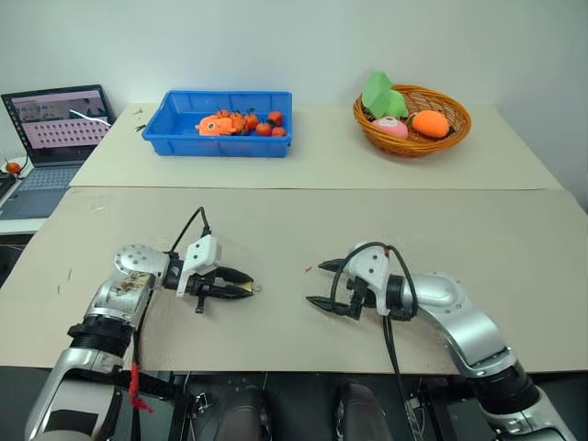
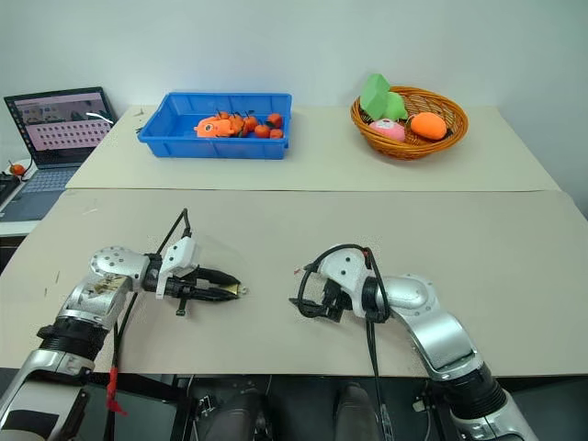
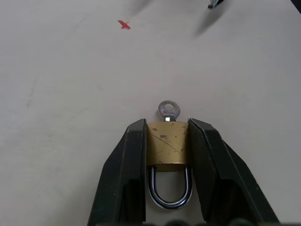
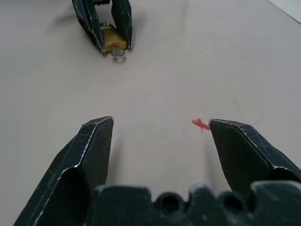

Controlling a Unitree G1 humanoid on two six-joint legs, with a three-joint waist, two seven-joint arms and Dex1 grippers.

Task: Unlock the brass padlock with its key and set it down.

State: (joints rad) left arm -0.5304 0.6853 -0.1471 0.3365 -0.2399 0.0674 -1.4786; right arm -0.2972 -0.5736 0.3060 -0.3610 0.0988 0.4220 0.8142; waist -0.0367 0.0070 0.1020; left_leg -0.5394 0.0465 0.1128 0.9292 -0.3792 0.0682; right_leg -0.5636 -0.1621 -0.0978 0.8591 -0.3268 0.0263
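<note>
The key's head (image 1: 257, 288) is lying flat at the same height as my right gripper's fingers, so I need to lift the padlock and roll my right gripper so that it can pinch the key head's flat sides (image 3: 169, 113).
The brass padlock (image 3: 167, 143) is a small golden block clamped between my left gripper's (image 3: 165, 123) two black fingers. Its silver shackle (image 3: 169, 193) points back toward the wrist. The key (image 3: 168, 111) sits in the lock's base, and its round silver head sticks out past the fingertips. In the left eye view my left gripper (image 1: 246, 284) hovers just over the table at the left, pointing right. My right gripper (image 1: 316, 284) faces it from a short way to the right, jaws wide open with nothing between them. The right wrist view looks across at the padlock (image 4: 113, 43) and key (image 4: 118, 52).
A small red mark (image 1: 309, 269) lies on the tabletop by my right gripper's tips. At the back stand a blue bin (image 1: 175, 129) with orange toys, a wicker basket (image 1: 413, 149) with toy food, and a laptop (image 1: 55, 119) at far left.
</note>
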